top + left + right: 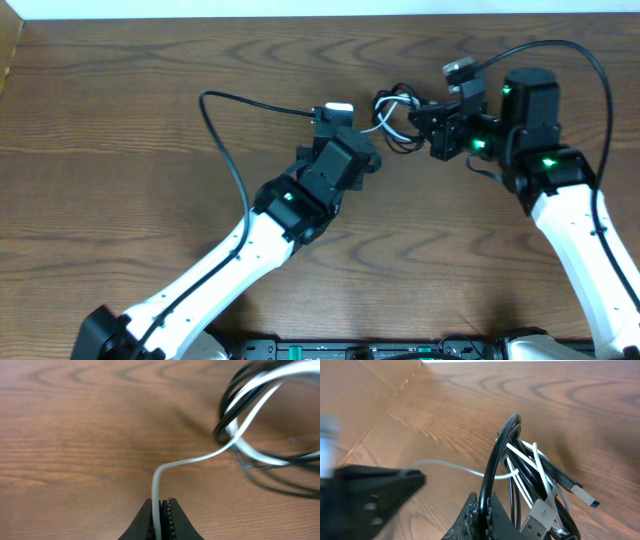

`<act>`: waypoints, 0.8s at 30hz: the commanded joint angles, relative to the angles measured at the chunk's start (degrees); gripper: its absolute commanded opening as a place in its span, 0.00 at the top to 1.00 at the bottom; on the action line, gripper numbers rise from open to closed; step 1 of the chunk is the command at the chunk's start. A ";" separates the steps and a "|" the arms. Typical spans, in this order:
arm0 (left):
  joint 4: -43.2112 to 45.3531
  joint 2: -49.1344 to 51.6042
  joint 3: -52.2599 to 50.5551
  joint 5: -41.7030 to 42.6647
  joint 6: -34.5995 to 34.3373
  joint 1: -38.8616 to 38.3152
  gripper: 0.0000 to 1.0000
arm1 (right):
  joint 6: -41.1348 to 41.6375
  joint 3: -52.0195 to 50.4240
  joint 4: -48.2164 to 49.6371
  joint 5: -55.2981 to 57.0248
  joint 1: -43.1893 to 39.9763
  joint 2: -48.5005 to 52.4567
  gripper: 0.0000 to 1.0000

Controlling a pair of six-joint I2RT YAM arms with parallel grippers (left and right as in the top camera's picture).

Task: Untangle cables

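Note:
The white cable at my left gripper leads into the bunched coil (514, 474), so next my left gripper lets go of it and takes the coil (396, 118) over from my right gripper.
A tangle of a white cable (385, 118) and a black cable (400, 140) hangs in the air above the far middle of the wooden table, between my two grippers. My left gripper (162, 505) is shut on the white cable (200, 458), which runs up and right into the blurred coil. My right gripper (485, 505) is shut on the black cable (495, 460), holding its loop upright. The white cable's strands (520, 465) and a white USB plug (536, 516) hang inside that loop. A black USB plug (577, 491) sticks out to the right.
Bare brown wooden table (120, 150) lies all around the tangle. My left arm's own black lead (225, 150) curves over the table at the left. The table's far edge (320, 14) runs close behind the cables. My left gripper shows as a dark shape in the right wrist view (370, 495).

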 commanded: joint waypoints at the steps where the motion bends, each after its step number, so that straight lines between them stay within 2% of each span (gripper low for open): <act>1: 1.14 3.13 0.55 2.95 -1.99 0.28 0.92 | 0.90 0.09 -0.15 -2.21 -1.92 -2.43 0.99; 3: 3.23 4.28 0.55 5.88 -2.01 0.28 0.89 | 1.33 0.09 -0.26 -2.25 -2.56 -2.64 0.99; 4: 5.31 4.98 0.55 8.39 -1.99 0.28 0.83 | 1.46 0.09 -0.33 -2.93 -2.97 -2.67 0.99; 10: 12.26 6.03 0.55 11.21 -1.99 0.31 0.24 | 1.75 0.09 -0.42 -5.33 -3.91 -2.69 0.99; 11: 13.31 6.05 0.55 11.23 -1.99 0.46 0.19 | 1.70 0.09 -0.46 -5.81 -4.04 -2.71 0.99; 19: 17.97 6.08 0.55 11.21 -2.01 2.95 0.17 | 1.70 0.09 -0.48 -12.44 -5.81 -2.73 0.99; 24: 19.06 6.08 0.55 11.23 -1.99 4.81 0.17 | 1.66 0.09 -0.44 -20.50 -8.24 -2.73 0.99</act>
